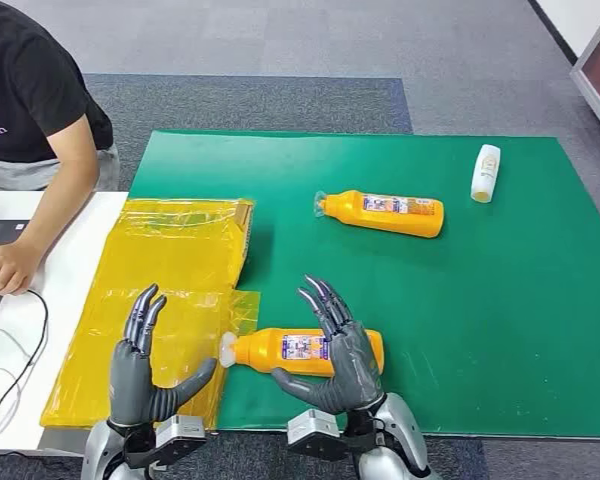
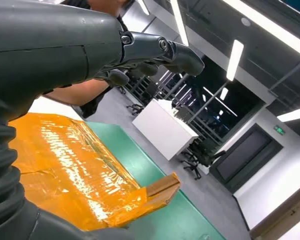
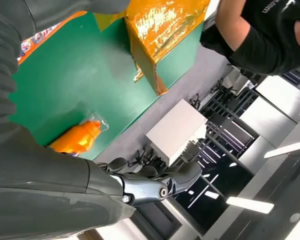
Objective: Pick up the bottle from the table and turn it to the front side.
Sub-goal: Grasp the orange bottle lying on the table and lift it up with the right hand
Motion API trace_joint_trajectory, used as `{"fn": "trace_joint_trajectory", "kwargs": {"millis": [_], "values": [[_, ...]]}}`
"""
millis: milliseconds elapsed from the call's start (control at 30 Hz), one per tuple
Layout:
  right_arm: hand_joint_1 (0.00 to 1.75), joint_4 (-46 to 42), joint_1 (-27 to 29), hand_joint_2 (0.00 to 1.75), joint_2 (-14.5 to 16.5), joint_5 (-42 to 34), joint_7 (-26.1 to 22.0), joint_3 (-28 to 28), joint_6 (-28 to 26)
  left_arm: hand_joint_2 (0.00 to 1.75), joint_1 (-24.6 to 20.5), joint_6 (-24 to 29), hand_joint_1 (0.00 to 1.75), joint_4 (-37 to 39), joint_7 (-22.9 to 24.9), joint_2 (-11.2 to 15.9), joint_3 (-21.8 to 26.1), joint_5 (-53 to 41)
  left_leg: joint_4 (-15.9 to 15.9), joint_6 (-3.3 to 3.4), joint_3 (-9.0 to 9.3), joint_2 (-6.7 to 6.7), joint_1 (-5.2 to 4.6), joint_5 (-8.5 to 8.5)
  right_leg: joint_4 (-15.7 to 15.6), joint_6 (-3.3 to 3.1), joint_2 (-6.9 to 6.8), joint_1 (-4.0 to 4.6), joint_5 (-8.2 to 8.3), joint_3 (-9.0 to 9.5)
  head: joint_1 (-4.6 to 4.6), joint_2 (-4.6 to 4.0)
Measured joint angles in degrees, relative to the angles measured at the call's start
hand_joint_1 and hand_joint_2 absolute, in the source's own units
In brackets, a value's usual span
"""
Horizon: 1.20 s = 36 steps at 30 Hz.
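The label (image 1: 304, 346) that faces up is full of small print, so I should expect the orange bottle's front label (image 1: 265, 350) to be hidden underneath when I turn the bottle.
An orange bottle (image 1: 282, 350) with a white cap lies on its side on the green mat (image 1: 508, 330), near the front edge, cap toward the left. My right hand (image 1: 342, 355) sits over its base end, fingers (image 1: 323, 300) spread upward past the bottle and thumb on the near side, not closed on it. A strip of this bottle's label (image 3: 31, 42) shows beside my right hand (image 3: 103, 185). My left hand (image 1: 142, 365) is open, palm raised, just left of the cap, above the yellow wrap; its fingers (image 2: 160, 50) are extended.
A second orange bottle (image 1: 384, 213) (image 3: 78, 139) lies mid-mat, and a small white bottle (image 1: 486, 172) at the far right. A yellow plastic-wrapped box (image 1: 176, 290) (image 2: 65, 165) (image 3: 163, 30) covers the mat's left side. A person (image 1: 33, 110) leans on the white table (image 1: 78, 250) at the left.
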Motion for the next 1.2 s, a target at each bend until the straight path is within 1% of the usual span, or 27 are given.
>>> {"fn": "trace_joint_trajectory", "kwargs": {"millis": [67,133,267,533,600,667,733,1067,1100,1133,1200], "values": [[0.0,0.3,-0.2,1.75,-0.2,1.8,0.9,0.1,-0.1,1.75,0.0,0.0,0.0,0.1,0.3,0.0,0.0,0.2,0.0,0.0,0.0,0.0,0.0,0.0,0.0,0.0,0.0,0.0,0.0,0.0,0.01,0.0],[0.0,1.3,-0.6,1.75,-0.6,5.3,2.9,0.3,0.0,1.75,-0.1,0.0,0.0,0.2,0.8,0.0,0.0,0.9,0.0,0.0,0.0,0.0,0.0,0.0,0.0,0.0,0.0,0.0,0.0,0.0,0.01,0.0],[0.0,4.3,-2.1,1.75,-1.8,10.8,6.4,1.4,2.6,1.75,-0.6,0.0,0.0,0.6,0.9,0.0,-0.2,1.7,0.0,0.0,0.0,0.0,0.0,0.0,0.0,0.01,0.0,0.0,0.01,0.0,0.02,0.0],[0.0,8.0,-2.8,1.75,-2.3,9.7,6.5,2.2,4.1,1.75,-1.0,0.0,0.0,0.8,0.8,0.0,-0.3,4.7,0.0,0.0,0.0,0.0,0.0,0.0,0.0,0.0,0.0,0.0,0.0,0.0,0.01,0.0],[0.0,8.7,-3.0,1.75,-2.3,9.6,6.6,2.3,4.2,1.75,-1.0,0.0,0.11,0.8,0.7,0.0,-0.3,4.9,0.0,0.0,0.0,0.0,0.0,0.0,0.0,0.0,0.0,0.0,0.0,0.0,0.01,0.0],[0.0,9.3,-3.2,1.75,-2.4,9.9,6.9,2.4,4.3,1.75,-1.0,0.0,0.98,0.9,0.5,0.0,-0.3,5.1,0.0,0.0,-0.01,0.0,0.0,0.0,0.0,0.0,0.0,0.0,0.0,0.0,0.01,0.0],[0.0,10.0,-3.6,1.75,-2.5,10.2,7.3,2.5,4.6,1.75,-1.0,0.0,1.75,0.9,0.5,0.0,-0.3,5.1,0.0,0.0,-0.01,0.0,0.0,0.0,0.0,0.0,0.0,0.0,0.0,0.0,0.01,0.0],[0.0,11.8,-5.1,1.75,-2.5,9.2,9.0,2.6,8.0,1.75,-1.1,-0.3,1.75,1.0,-0.2,0.0,-0.3,5.4,0.0,0.0,-0.01,0.0,0.0,0.01,0.0,0.0,0.0,0.0,0.01,0.0,0.01,0.0],[0.0,11.9,-5.2,1.75,-2.5,7.9,9.7,2.6,8.9,1.75,-1.1,-1.2,1.75,1.0,0.5,0.0,-0.3,6.4,0.0,0.0,0.0,0.0,0.0,0.01,0.0,0.0,0.0,0.0,0.01,0.0,0.01,0.0],[0.0,12.0,-5.3,1.75,-2.6,5.2,11.0,2.6,10.8,1.75,-1.1,-3.2,1.75,1.0,2.1,0.0,-0.3,8.6,0.0,0.0,0.0,0.0,0.0,0.01,0.0,0.0,0.0,0.0,0.01,0.0,0.01,0.0],[0.0,12.2,-5.4,1.75,-2.6,-2.4,13.6,2.6,14.5,1.75,-1.0,-9.0,1.75,1.1,6.5,-0.1,-0.2,15.0,0.0,0.0,-0.03,0.0,0.0,0.01,0.0,0.0,0.0,0.01,0.01,-0.03,0.03,0.0]]}}
